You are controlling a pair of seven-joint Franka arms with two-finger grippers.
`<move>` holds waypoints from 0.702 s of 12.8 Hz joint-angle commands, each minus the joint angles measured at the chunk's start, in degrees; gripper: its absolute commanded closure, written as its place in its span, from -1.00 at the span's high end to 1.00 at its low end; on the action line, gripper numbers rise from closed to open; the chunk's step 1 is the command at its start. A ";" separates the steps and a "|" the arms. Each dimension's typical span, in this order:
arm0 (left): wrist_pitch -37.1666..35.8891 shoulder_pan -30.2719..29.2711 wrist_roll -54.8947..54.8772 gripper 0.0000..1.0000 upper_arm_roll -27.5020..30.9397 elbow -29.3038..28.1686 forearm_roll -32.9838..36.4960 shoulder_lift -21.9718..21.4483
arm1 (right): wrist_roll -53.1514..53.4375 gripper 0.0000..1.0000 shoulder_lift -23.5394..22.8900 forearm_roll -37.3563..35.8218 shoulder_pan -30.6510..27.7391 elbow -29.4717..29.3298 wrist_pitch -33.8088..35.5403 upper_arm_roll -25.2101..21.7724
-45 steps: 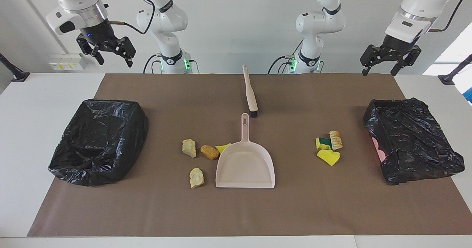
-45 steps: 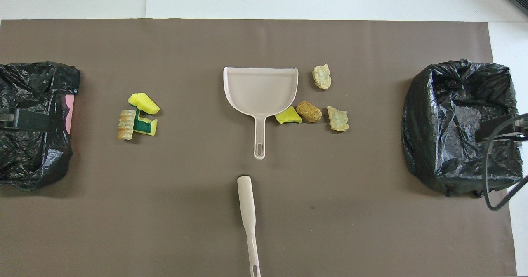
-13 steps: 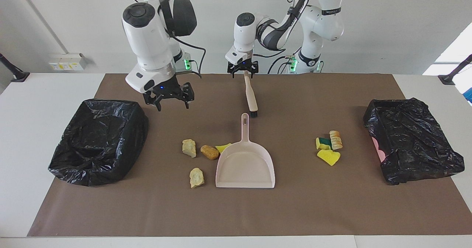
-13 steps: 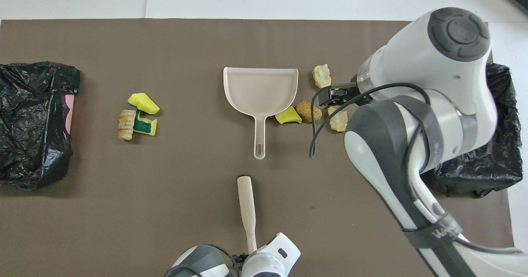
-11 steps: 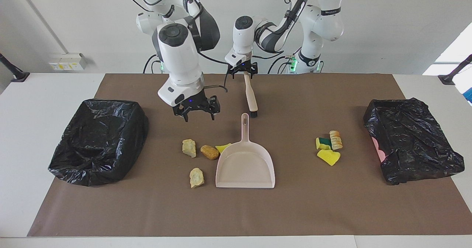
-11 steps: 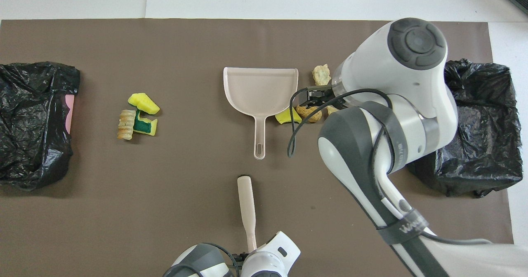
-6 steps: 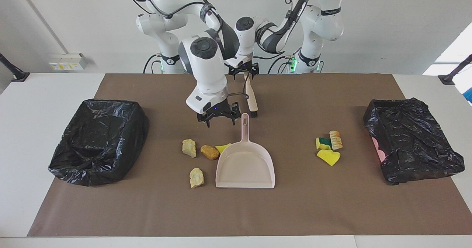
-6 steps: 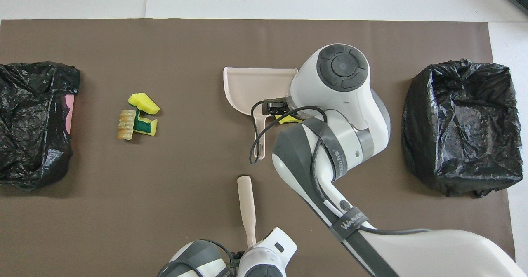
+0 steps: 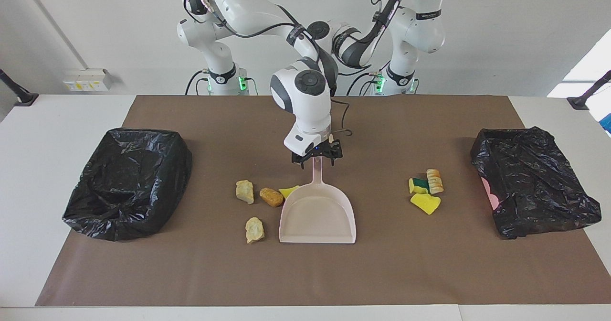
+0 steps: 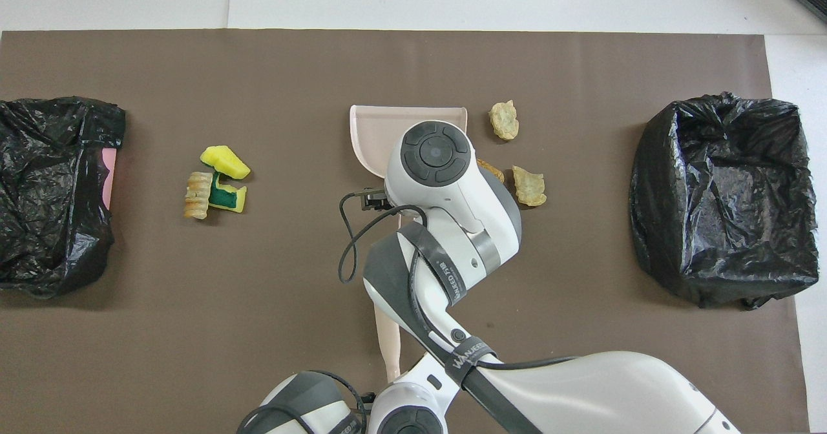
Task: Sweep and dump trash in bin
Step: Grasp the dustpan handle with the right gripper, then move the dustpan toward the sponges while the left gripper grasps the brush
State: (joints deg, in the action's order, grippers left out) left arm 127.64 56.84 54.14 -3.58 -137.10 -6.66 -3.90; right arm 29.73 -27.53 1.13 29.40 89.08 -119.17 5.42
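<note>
The dustpan's opening (image 9: 318,241) faces past the scraps on my left gripper's side, so next my right gripper turns the dustpan's opening to those scraps (image 9: 420,186) before my left gripper sweeps.
The pale pink dustpan (image 9: 317,213) (image 10: 371,127) lies mid-mat, handle toward the robots. My right gripper (image 9: 317,161) is low at the handle's end and open, one finger on each side of it. Trash lies beside the pan: a yellow sponge piece (image 9: 289,190), a brown lump (image 9: 271,197) and two beige lumps (image 9: 245,191) (image 9: 254,229). Three more scraps (image 9: 425,194) (image 10: 216,182) sit toward the left arm's end. My left gripper is hidden under its own wrist (image 10: 404,414), at the handle of the brush (image 10: 387,337).
Two bins lined with black bags stand at the mat's ends, one at the right arm's end (image 9: 129,180) (image 10: 723,195), one at the left arm's end (image 9: 534,187) (image 10: 52,188). The right arm stretches over the brush and the mat's middle.
The right arm swung from beside its bin across the mat and came down over the dustpan handle. The left arm came down to the brush handle; trash, dustpan and bins did not move.
</note>
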 commanded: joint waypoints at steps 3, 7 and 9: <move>-2.65 -1.56 -2.46 -1.00 -0.29 0.78 -0.73 -0.85 | 2.35 0.64 0.90 0.28 -0.22 3.29 -0.89 -0.05; -5.98 -2.87 -4.56 -1.00 -0.29 0.70 -0.73 -2.86 | 2.53 -0.21 1.17 -0.07 -0.22 4.52 -0.98 -0.05; -10.81 -2.88 -7.11 -1.00 -0.29 0.70 -0.73 -4.80 | 2.53 -1.00 1.17 -0.95 1.00 4.00 -0.11 -0.23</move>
State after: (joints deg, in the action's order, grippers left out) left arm 121.06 54.93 49.71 -3.47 -136.29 -6.66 -5.72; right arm 30.62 -27.60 1.11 29.49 91.83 -119.35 5.22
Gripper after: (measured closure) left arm 0.736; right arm 0.577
